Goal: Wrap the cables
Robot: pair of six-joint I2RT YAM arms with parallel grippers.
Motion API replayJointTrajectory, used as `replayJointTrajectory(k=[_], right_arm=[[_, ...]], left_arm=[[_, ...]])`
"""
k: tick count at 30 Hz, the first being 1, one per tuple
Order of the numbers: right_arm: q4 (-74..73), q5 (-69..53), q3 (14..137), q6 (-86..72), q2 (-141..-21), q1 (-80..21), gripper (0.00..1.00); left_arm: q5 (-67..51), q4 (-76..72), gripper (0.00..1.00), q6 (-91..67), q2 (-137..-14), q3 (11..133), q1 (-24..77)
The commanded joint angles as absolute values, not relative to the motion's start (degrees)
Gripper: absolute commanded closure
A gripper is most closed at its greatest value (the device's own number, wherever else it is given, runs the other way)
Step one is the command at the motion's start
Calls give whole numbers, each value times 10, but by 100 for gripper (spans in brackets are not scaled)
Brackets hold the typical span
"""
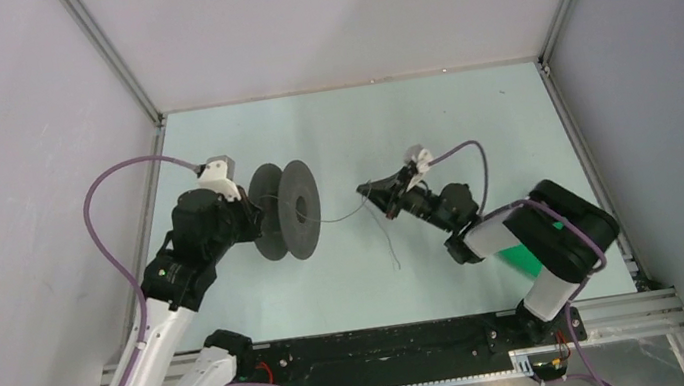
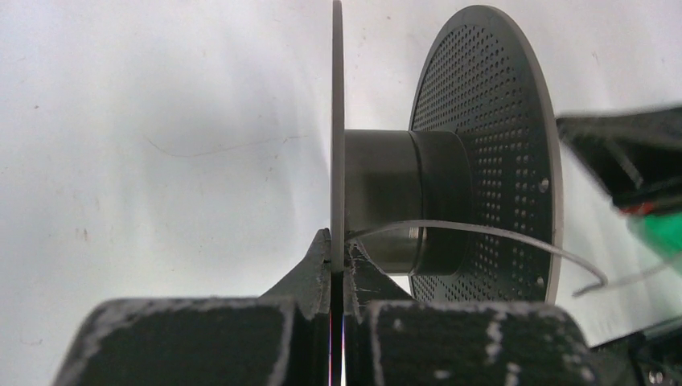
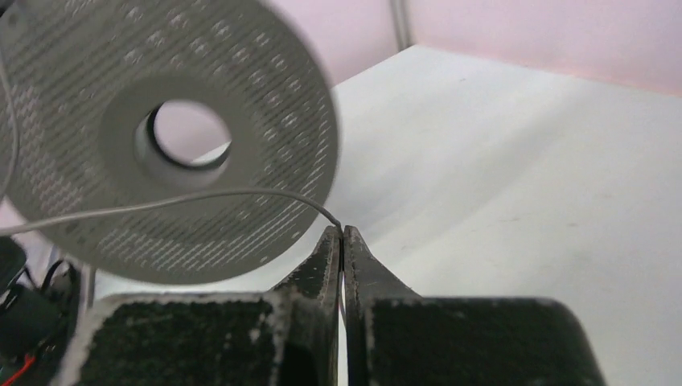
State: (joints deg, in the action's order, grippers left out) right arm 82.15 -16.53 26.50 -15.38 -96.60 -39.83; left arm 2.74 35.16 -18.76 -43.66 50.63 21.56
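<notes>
My left gripper should tilt the spool while my right gripper guides the cable behind the spool's middle, because the cable runs at a slant off the spool's middle (image 2: 382, 131) over the spool's far edge (image 2: 540, 243).
A big dark grey round spool (image 1: 286, 210) is held up off the table by my left gripper, left of centre. My left gripper (image 1: 254, 217) is shut on the rim of its near flange (image 2: 338, 161); the hub (image 2: 402, 197) and perforated far flange (image 2: 490, 153) show in the left wrist view. A hair-fine grey cable (image 1: 346, 216) runs from the spool to my right gripper (image 1: 365, 191), which is shut on the strand (image 3: 201, 199) at its tips (image 3: 342, 235). A loose tail (image 1: 392, 246) trails on the table. The strand curves off the hub (image 2: 499, 235) in the left wrist view.
Purple arm cords (image 1: 110, 185) loop above each arm. Metal frame posts (image 1: 111, 54) and grey walls bound the pale table (image 1: 470, 124). A black rail (image 1: 391, 353) runs along the near edge. A green thing (image 1: 519, 259) shows on the table, partly hidden by the right arm.
</notes>
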Motion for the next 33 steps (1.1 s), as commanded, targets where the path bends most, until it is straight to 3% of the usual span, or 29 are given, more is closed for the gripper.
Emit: replayJointTrajectory(k=[1, 8, 16, 24, 33], right_arm=[[759, -174, 271, -184, -904, -341, 100], [619, -213, 333, -154, -868, -263, 100], [513, -252, 427, -178, -905, -192, 100], [380, -264, 476, -157, -944, -196, 100], [271, -176, 458, -124, -926, -261, 100]], left_arm=[[-54, 329, 100, -145, -432, 515, 212], [-136, 369, 100, -102, -451, 504, 212], [-187, 385, 100, -89, -467, 501, 212], [-283, 376, 100, -119, -491, 557, 199], [-409, 246, 100, -270, -479, 555, 76]])
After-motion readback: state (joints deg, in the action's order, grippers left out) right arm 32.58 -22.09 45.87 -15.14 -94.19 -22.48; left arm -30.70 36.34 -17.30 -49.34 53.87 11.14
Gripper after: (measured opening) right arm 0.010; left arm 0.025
